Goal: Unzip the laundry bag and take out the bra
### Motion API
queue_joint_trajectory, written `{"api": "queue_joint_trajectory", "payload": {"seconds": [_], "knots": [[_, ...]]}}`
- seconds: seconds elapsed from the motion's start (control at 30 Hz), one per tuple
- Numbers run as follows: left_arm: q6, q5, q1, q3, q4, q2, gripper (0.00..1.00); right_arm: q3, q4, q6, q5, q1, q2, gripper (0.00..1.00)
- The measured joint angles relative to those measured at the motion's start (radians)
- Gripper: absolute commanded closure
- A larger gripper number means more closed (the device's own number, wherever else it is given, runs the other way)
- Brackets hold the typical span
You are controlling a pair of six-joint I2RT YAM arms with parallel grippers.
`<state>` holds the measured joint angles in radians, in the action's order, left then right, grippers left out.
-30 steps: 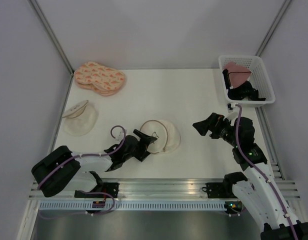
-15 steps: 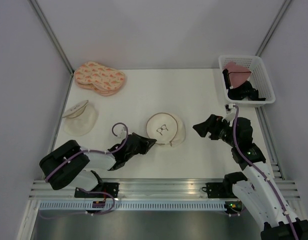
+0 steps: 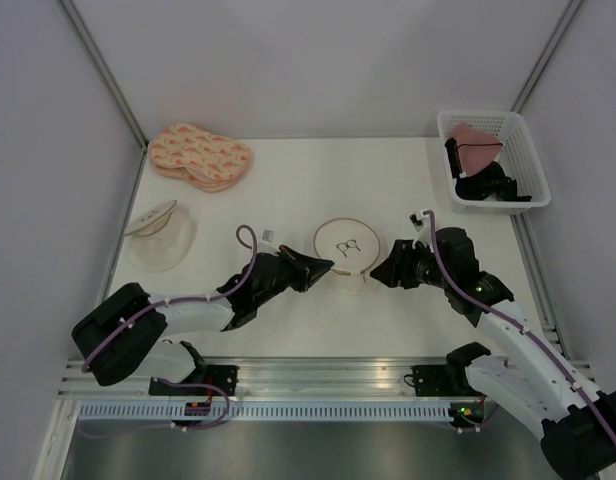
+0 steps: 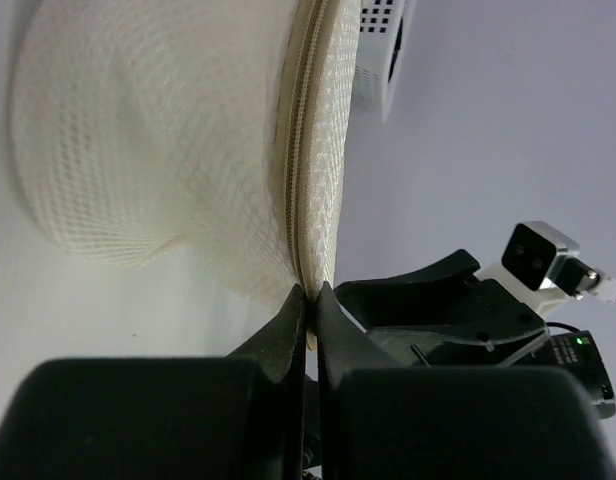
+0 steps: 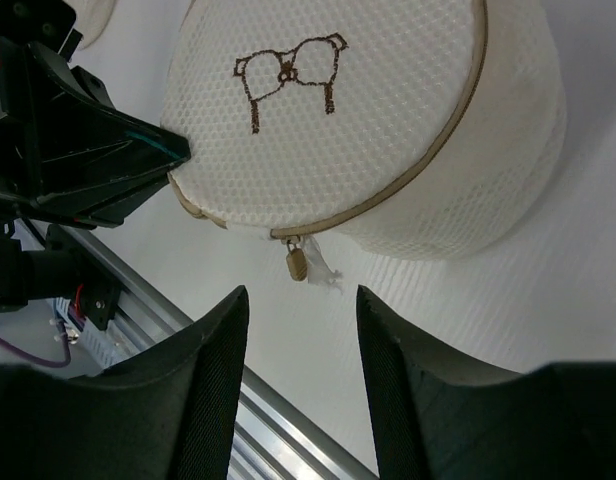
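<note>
My right gripper's open fingers are short of the brass zip pull [image 5: 297,264], which hangs beyond them. Next, I move in around the pull before I close and draw it along the zip rim [image 5: 413,172].
The laundry bag [image 3: 348,232] is a round cream mesh pouch with a tan zip rim and a black mark [image 5: 288,75] on its face. It stands tilted up on its edge at the table's middle. My left gripper [image 3: 327,266] is shut on the bag's zip rim [image 4: 306,150], its tips [image 4: 310,292] pinched on the lower edge. My right gripper [image 5: 302,300] is open just right of the bag [image 3: 378,274]. The brass zip pull [image 5: 296,263] hangs just beyond its fingertips, untouched.
A peach patterned padded pair [image 3: 200,155] lies at the back left. A plain translucent round pouch [image 3: 160,238] sits at the left edge. A white basket [image 3: 520,140] at the back right holds a pink garment [image 3: 475,138] and dark items. A metal rail [image 3: 318,385] runs along the near edge.
My left gripper closed on the bag's rim, then carried it right and tipped it up. My right arm swung in left toward the bag, and its jaws narrowed.
</note>
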<state>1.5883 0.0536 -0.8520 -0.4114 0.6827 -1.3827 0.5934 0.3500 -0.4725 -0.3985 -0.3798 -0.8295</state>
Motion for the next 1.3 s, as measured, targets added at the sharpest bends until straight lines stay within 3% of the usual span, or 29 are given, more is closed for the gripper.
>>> {"api": "queue_joint_trajectory", "payload": {"seconds": [0.47, 0.57, 0.6, 0.63, 0.77, 0.87, 1.0, 1.03, 1.07, 1.1, 1.17, 1.3], "knots": [[0.0, -0.039, 0.006, -0.008, -0.021, 0.046, 0.98, 0.008, -0.057, -0.054, 0.085, -0.193, -0.125, 0.52], [0.0, -0.042, 0.006, -0.008, -0.021, 0.046, 0.98, 0.01, -0.067, -0.062, 0.118, -0.235, -0.148, 0.65], [0.0, -0.045, 0.006, -0.009, -0.021, 0.046, 0.98, 0.01, -0.068, -0.065, 0.132, -0.256, -0.154, 0.77], [0.0, -0.048, 0.006, -0.008, -0.021, 0.046, 0.98, 0.01, -0.067, -0.068, 0.148, -0.266, -0.158, 0.82], [0.0, -0.061, 0.006, -0.008, -0.021, 0.046, 0.98, 0.027, -0.035, -0.088, 0.251, -0.275, -0.167, 0.89], [0.0, -0.064, 0.008, -0.005, -0.024, 0.056, 0.98, 0.063, 0.011, -0.095, 0.359, -0.275, -0.168, 1.0], [0.0, -0.064, 0.008, 0.014, -0.038, 0.095, 0.98, 0.1, 0.054, -0.105, 0.462, -0.275, -0.168, 1.0], [0.0, -0.064, 0.008, 0.021, -0.043, 0.106, 0.98, 0.105, 0.063, -0.105, 0.476, -0.275, -0.168, 0.97], [0.0, -0.064, 0.008, 0.026, -0.048, 0.113, 0.98, 0.108, 0.071, -0.106, 0.481, -0.277, -0.168, 0.76], [0.0, -0.064, 0.008, 0.031, -0.054, 0.122, 0.98, 0.11, 0.076, -0.11, 0.484, -0.278, -0.168, 0.62], [0.0, -0.064, 0.01, 0.043, -0.06, 0.135, 0.98, 0.111, 0.085, -0.105, 0.473, -0.277, -0.169, 0.46], [0.0, -0.064, 0.014, 0.047, -0.061, 0.14, 0.98, 0.111, 0.091, -0.092, 0.381, -0.277, -0.174, 0.41]]}}
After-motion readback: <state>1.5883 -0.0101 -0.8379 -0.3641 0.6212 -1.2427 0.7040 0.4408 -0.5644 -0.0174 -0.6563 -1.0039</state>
